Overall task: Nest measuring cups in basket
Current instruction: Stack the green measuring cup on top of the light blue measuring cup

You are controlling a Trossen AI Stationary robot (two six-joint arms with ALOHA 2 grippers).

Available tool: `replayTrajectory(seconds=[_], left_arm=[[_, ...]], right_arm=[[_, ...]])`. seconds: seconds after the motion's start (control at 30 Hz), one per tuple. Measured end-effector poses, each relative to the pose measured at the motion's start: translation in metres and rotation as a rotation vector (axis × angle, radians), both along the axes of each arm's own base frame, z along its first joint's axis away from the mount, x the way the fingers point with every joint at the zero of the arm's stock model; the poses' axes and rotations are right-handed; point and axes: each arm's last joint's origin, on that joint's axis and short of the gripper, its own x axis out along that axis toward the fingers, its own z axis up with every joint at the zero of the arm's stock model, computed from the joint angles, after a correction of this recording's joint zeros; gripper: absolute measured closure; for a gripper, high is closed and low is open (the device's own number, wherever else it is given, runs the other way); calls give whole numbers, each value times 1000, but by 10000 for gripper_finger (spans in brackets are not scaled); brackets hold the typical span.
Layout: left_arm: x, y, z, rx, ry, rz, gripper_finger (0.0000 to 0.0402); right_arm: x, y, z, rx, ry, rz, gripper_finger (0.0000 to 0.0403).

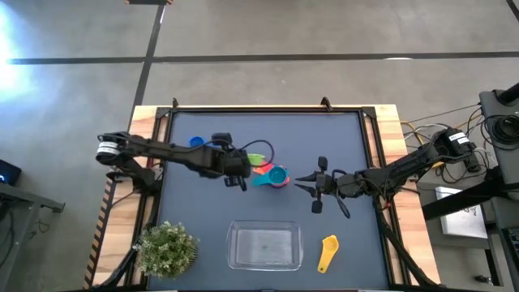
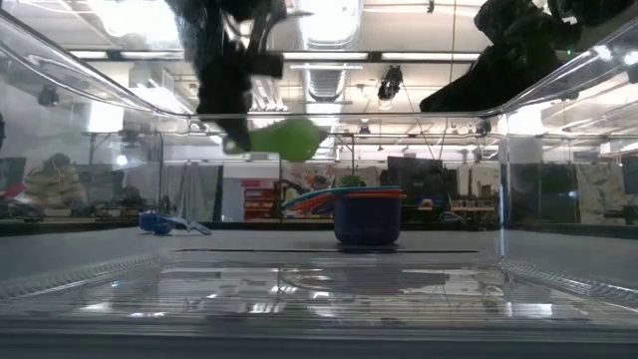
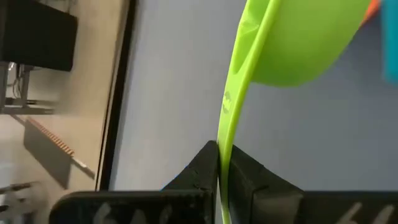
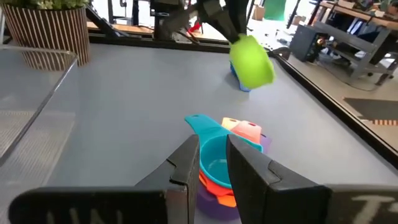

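My left gripper continues over the stack and lets go there, bowl above bowl, because the green cup's bowl (image 2: 291, 140) is leading the way toward the open teal cup (image 1: 278, 174).
My left gripper (image 1: 241, 168) is shut on the green measuring cup (image 1: 258, 150) and holds it in the air just beyond the stack of cups (image 1: 272, 176). The stack stands on the table with teal on top (image 4: 214, 158) and orange, red-pink and purple under it. My right gripper (image 1: 298, 185) is nearly shut and points at the stack from the table's right, its fingertips just short of it. The blue cup (image 1: 197, 142) lies farther left. The yellow cup (image 1: 327, 252) lies right of the clear basket (image 1: 264, 246) at the near edge. My left gripper pinches the green cup's flat handle (image 3: 222, 146) between its two fingers, which lie along the handle and come from the table's left. The bowl (image 3: 298, 43) sticks out beyond the fingertips, turned on its side. The cup is lifted clear of the table (image 2: 284, 138).
A bushy green plant (image 1: 166, 248) stands at the near left corner, left of the basket. The basket's clear wall (image 2: 319, 299) fills the front of the low view. Raised rails edge the dark table top (image 1: 365, 138). Bare table lies between the stack and the basket.
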Motion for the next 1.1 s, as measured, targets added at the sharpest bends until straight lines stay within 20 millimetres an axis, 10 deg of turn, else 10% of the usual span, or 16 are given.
replayTrajectory(seconds=[0.23,0.6,1.1], left_arm=[[24,-14,17,-23,-122,15,401],[70,-26,-11,-15,-40,-6,401],[83,-30,-21,-14,-20,-10,401]], right_arm=[[0,0,0,7,-4,-2,335],[-10,-3,11,45,-15,-11,335],[-19,-6,15,66,-4,-19,335]])
